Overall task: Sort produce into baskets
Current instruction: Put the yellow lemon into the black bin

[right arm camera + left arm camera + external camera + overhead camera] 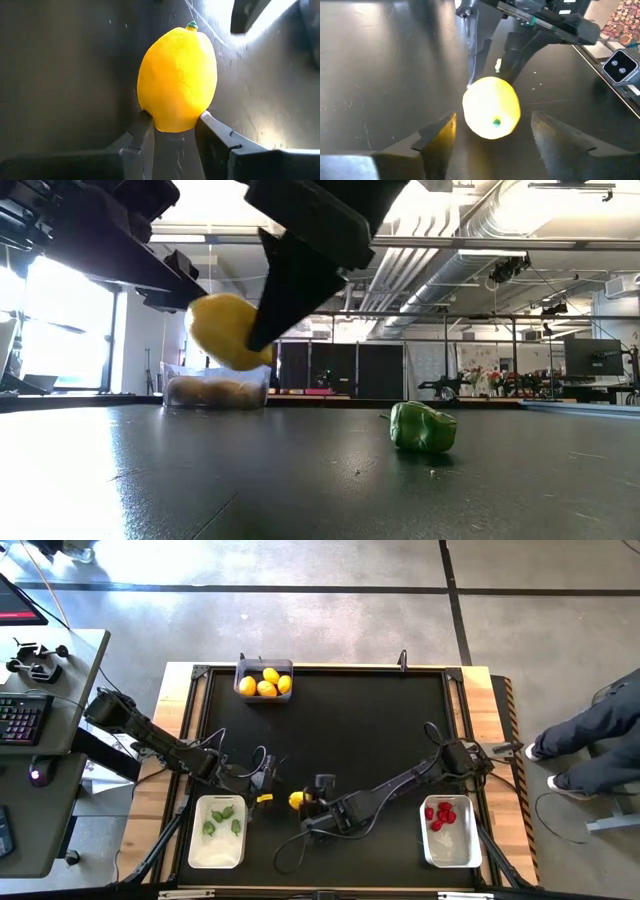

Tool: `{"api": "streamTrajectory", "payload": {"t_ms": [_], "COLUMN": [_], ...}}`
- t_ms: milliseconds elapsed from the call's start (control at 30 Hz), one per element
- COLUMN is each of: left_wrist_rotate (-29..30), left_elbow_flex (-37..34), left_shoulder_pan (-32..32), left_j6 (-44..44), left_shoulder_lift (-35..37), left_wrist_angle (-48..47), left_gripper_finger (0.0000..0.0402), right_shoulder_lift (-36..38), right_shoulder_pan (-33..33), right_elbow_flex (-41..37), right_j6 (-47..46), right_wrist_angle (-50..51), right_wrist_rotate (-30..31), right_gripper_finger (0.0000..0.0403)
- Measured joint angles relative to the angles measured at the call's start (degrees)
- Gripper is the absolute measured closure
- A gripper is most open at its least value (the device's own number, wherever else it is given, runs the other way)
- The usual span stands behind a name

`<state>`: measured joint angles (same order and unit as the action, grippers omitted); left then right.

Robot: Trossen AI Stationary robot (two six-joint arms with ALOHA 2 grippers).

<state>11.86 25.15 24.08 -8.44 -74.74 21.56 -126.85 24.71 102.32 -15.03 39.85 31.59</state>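
The dark grey bin (265, 681) is on my left gripper's side, so that gripper should take the lemon's stem end (294, 800) from my right gripper and carry the lemon there.
My right gripper (306, 803) is shut on a yellow lemon (297, 800) over the near middle of the black table. The low view shows the lemon (228, 330) lifted clear of the table. My left gripper (266, 790) is open just left of the lemon. In the left wrist view its fingers (437, 134) stand on either side of the lemon (491, 107) without touching it. A green pepper piece (422, 427) lies on the table. The dark grey bin (264, 678) at the far edge holds several lemons. My right gripper pinches the lemon's blunt end (172, 122) between its two fingertips (142, 131). It comes from the table's right, slanting down. The lemon is lifted clear of the table, and its green stem tip (191, 25) points away from the fingers, toward my left gripper.
A white bin (217, 852) at the near left holds green pieces. A white bin (450, 850) at the near right holds red strawberries. A person's legs (590, 740) show beyond the table's right edge. A desk with a keyboard (22, 720) stands at the left.
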Motion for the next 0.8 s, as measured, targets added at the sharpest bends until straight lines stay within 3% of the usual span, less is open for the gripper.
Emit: {"api": "streamTrajectory", "payload": {"t_ms": [167,600,800], "left_wrist_rotate": [-0.05,0.96,1.18], "left_elbow_flex": [0.00,0.00,0.00], "left_shoulder_pan": [0.02,1.20,1.18], "left_j6": [-0.99,0.61,0.61], "left_shoulder_lift": [-0.04,-0.09,-0.09], "left_wrist_angle": [0.07,0.82,1.09], "left_gripper_finger": [0.0135,0.0133,0.0167], "right_shoulder_lift": [0.02,0.09,0.09], "right_shoulder_pan": [0.00,-0.37,-0.37], "right_elbow_flex": [0.00,0.00,0.03], "right_j6": [2.85,6.51,6.54], "right_wrist_angle": [-3.84,-8.98,-9.77], "right_wrist_rotate": [1.14,4.48,5.10], "right_gripper_finger": [0.0299,0.0299,0.0299]}}
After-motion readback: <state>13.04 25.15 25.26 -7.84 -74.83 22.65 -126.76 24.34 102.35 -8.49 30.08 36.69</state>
